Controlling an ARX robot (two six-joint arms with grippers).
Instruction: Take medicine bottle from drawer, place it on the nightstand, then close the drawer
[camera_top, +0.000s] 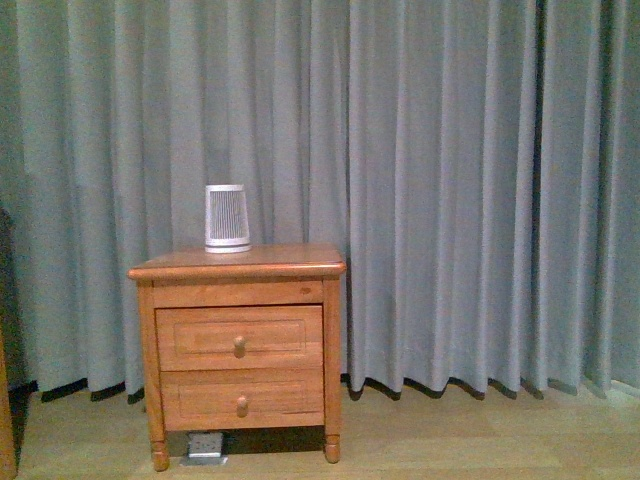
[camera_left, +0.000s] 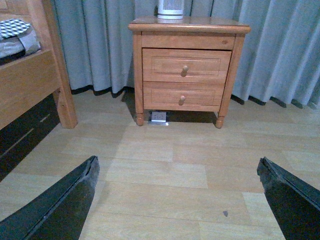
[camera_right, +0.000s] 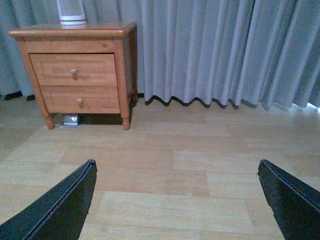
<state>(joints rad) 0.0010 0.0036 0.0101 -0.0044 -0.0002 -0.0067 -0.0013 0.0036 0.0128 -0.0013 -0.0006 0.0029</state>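
Observation:
The round knob (camera_top: 239, 343) is halfway across a front with straight seams, so I expect the upper drawer (camera_top: 241, 338) to slide straight out as I pull.
The orange-brown nightstand (camera_top: 300, 264) stands against the grey curtain, also seen in the left wrist view (camera_left: 235, 65) and the right wrist view (camera_right: 125, 70). Its upper drawer (camera_top: 239, 338) (camera_left: 185, 65) (camera_right: 73, 69) is pushed shut, round knob showing. The medicine bottle is hidden. My left gripper (camera_left: 177, 172) hangs open over bare floor, well short of the nightstand. My right gripper (camera_right: 177, 172) is open too, farther off and to the nightstand's right. Neither arm shows in the front view.
A small white ribbed cylinder (camera_top: 227, 217) stands on the nightstand top. A lower drawer (camera_top: 241, 397) is also shut. A small white box (camera_left: 158, 117) lies on the floor under the cabinet. A wooden bed frame (camera_left: 35, 80) sits to the left. Curtain (camera_top: 480, 190) hangs behind.

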